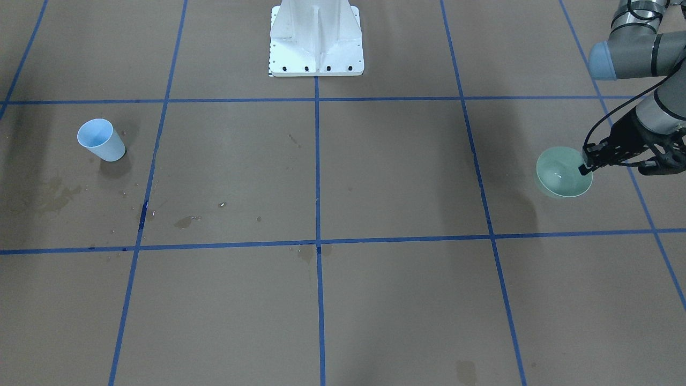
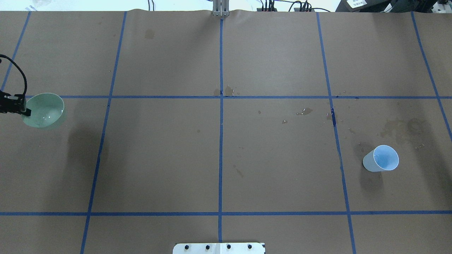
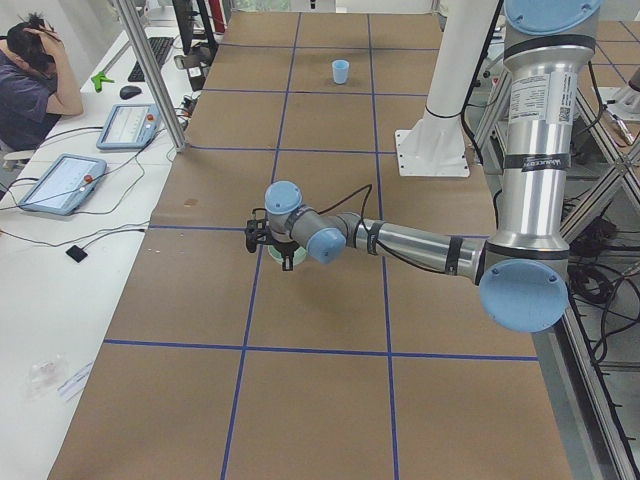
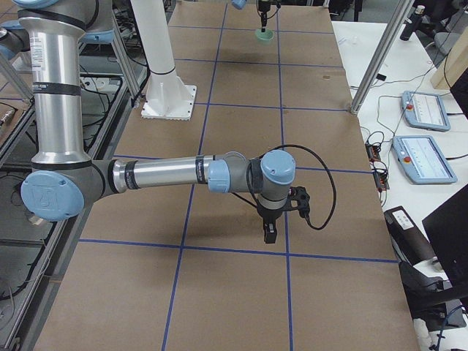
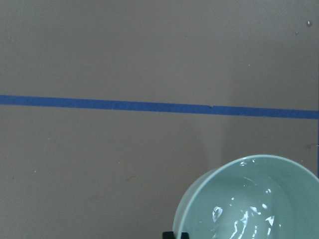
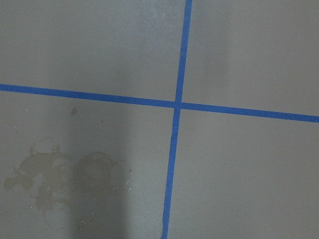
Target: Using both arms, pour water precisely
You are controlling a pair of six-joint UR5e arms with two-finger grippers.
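The pale green bowl [image 1: 561, 173] is hanging upright, and the paper [image 1: 512, 132] toward the white pedestal is clear. My left gripper should keep moving the bowl there until the bowl's base comes to rest.
My left gripper [image 1: 583, 169] is shut on the rim of a pale green bowl [image 1: 564, 172] and holds it a little above the table at my far left [image 2: 44, 110]. The water [image 5: 244, 216] shows as a faint rippled sheen inside the bowl. A light blue cup [image 1: 102, 140] stands upright and alone at my right [image 2: 383, 158]. My right gripper [image 4: 269, 232] shows only in the exterior right view, pointing down over bare paper near the table's end. I cannot tell whether it is open or shut.
The white pedestal [image 1: 316, 40] stands at the robot's base. Dark dried stains [image 2: 402, 127] and small droplets [image 2: 305, 112] lie on the brown paper near the cup. Blue tape lines [image 2: 221, 141] grid the table. An operator [image 3: 30, 80] sits beside the table with tablets.
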